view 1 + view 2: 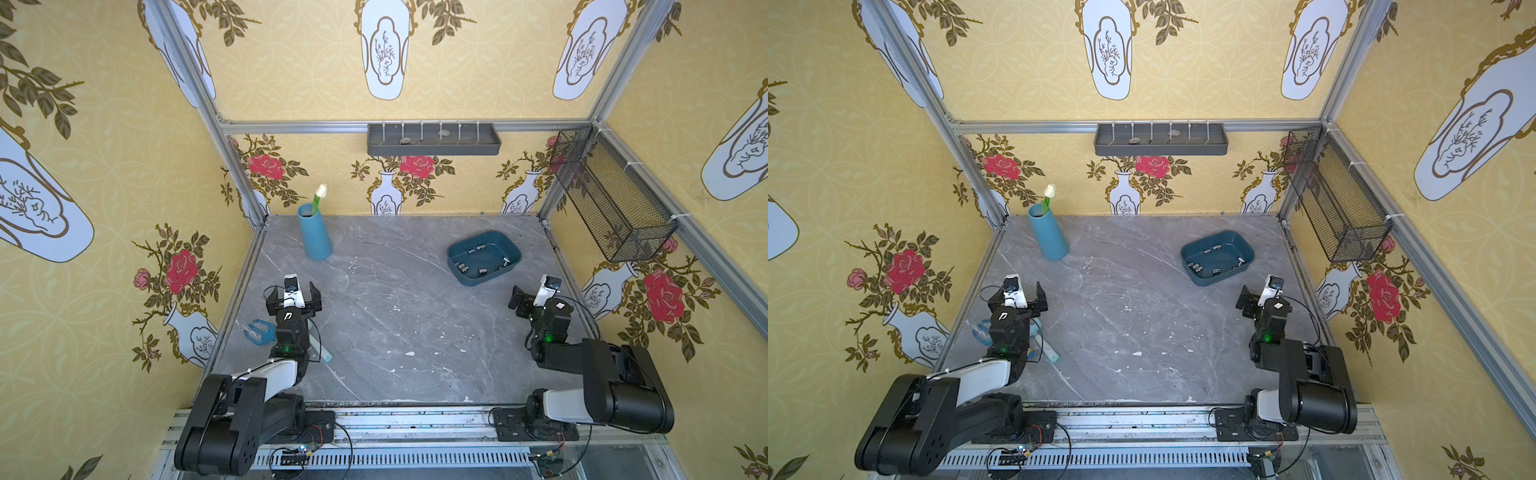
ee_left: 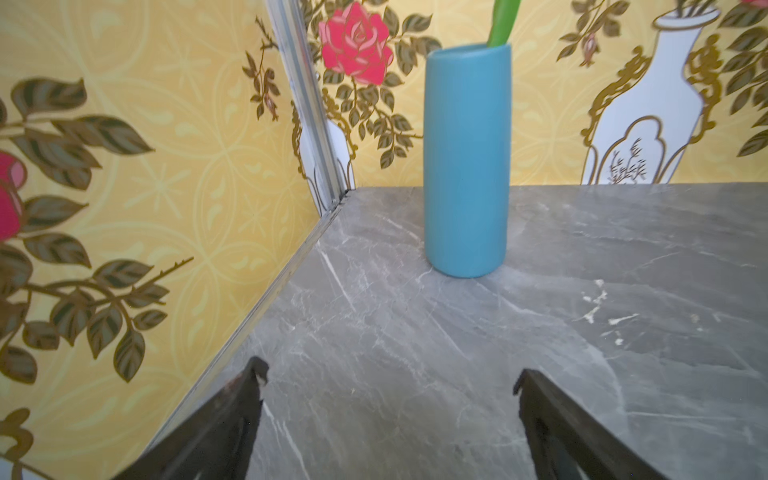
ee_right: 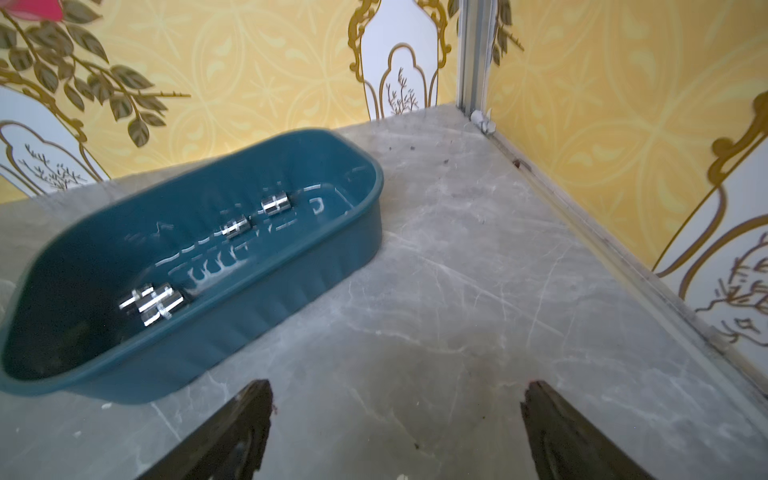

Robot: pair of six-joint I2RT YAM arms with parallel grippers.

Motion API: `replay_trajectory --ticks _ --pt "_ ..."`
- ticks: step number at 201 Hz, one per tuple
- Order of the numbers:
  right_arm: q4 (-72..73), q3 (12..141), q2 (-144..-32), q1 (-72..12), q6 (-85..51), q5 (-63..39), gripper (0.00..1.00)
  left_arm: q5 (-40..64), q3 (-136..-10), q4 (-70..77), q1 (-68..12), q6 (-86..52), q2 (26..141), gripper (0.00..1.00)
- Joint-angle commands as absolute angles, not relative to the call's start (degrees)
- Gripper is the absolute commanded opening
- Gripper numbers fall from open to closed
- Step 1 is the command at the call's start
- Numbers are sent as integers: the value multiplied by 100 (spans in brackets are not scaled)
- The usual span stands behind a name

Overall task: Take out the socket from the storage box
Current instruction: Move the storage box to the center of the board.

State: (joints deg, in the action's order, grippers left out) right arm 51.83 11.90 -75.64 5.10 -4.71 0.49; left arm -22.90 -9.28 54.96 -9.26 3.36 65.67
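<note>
The storage box (image 1: 484,257) stands at a slant near the back wall, so the robot's left gripper should pull it to the middle (image 1: 432,310) before the socket is taken out.
The storage box (image 1: 490,257) (image 1: 1223,258) is a shallow teal tub standing at the far right of the grey marble table. Several small silver sockets lie scattered on its floor, among them two sockets (image 1: 506,262) (image 3: 275,204) near the far end. My right gripper (image 1: 538,297) (image 3: 398,387) hovers just in front of the box's near right corner, open, with only bare table between its fingers. My left gripper (image 1: 293,296) (image 2: 390,374) is open and empty over the table's left side, far from the box.
A blue vase (image 1: 314,235) (image 2: 467,166) with a white tulip stands at the back left. A pale blue plastic tool (image 1: 257,332) lies under my left arm. A grey compartment tray (image 1: 433,139) hangs on the back wall and a black mesh basket (image 1: 611,195) on the right wall.
</note>
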Motion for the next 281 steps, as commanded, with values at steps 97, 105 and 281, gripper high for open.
replay_trajectory --ticks 97,105,281 --pt "-312 4077 -5981 -771 -2281 803 97 -2449 -4158 2922 -4211 -958 7068 100" --pt "-489 4199 -6093 -851 -2369 835 97 -2485 -4702 2164 -4244 -1484 7422 100" --pt "-1536 4816 -6820 -729 -2792 -17 98 224 -12913 -3160 -4603 -4155 14169 90"
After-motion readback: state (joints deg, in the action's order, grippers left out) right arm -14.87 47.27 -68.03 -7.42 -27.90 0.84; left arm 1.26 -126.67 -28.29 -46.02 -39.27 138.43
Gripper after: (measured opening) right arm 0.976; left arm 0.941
